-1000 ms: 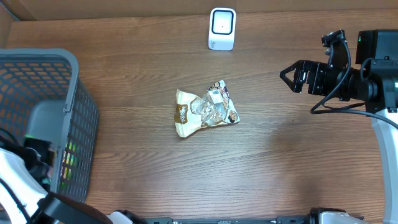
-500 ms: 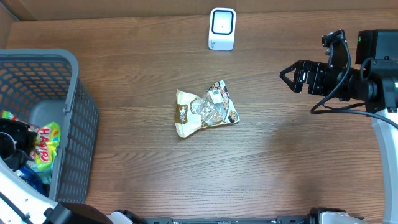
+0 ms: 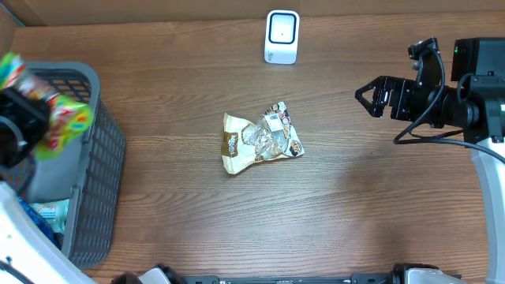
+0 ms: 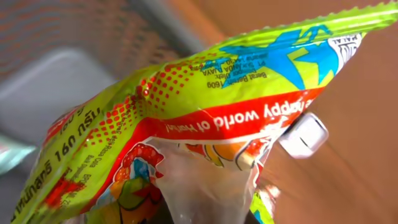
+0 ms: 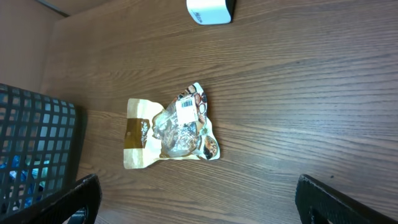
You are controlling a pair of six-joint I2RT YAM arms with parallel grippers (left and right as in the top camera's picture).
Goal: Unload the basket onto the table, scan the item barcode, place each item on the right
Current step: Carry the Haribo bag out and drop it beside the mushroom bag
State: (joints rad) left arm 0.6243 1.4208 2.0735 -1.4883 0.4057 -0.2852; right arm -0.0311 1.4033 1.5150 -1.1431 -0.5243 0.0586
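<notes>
The candy bag (image 3: 68,120) is above the grey basket's rim, so my left gripper should keep going toward the open table (image 3: 205,162) beside the snack packet and let go of it there.
A lime-green candy bag (image 3: 65,118) with red and blue print hangs over the grey basket's (image 3: 99,162) rim, with my left gripper (image 3: 31,126) shut on it. In the left wrist view this bag (image 4: 205,106) fills the frame and hides the jaws. The white barcode scanner (image 3: 282,35) stands at the table's far edge, and the scanner (image 4: 303,134) peeks out behind the bag. My right gripper (image 3: 364,99) hovers open at the right, nothing between its fingers (image 5: 81,196).
A crumpled gold and clear snack packet (image 3: 260,142) lies mid-table, its barcode label (image 5: 186,107) facing up. More packets lie at the bottom of the basket (image 5: 37,149). The right arm's body and cables (image 3: 465,102) occupy the right edge.
My left gripper has risen out of the basket with the green candy bag and carried it toward the basket's far side. The right arm has not moved.
</notes>
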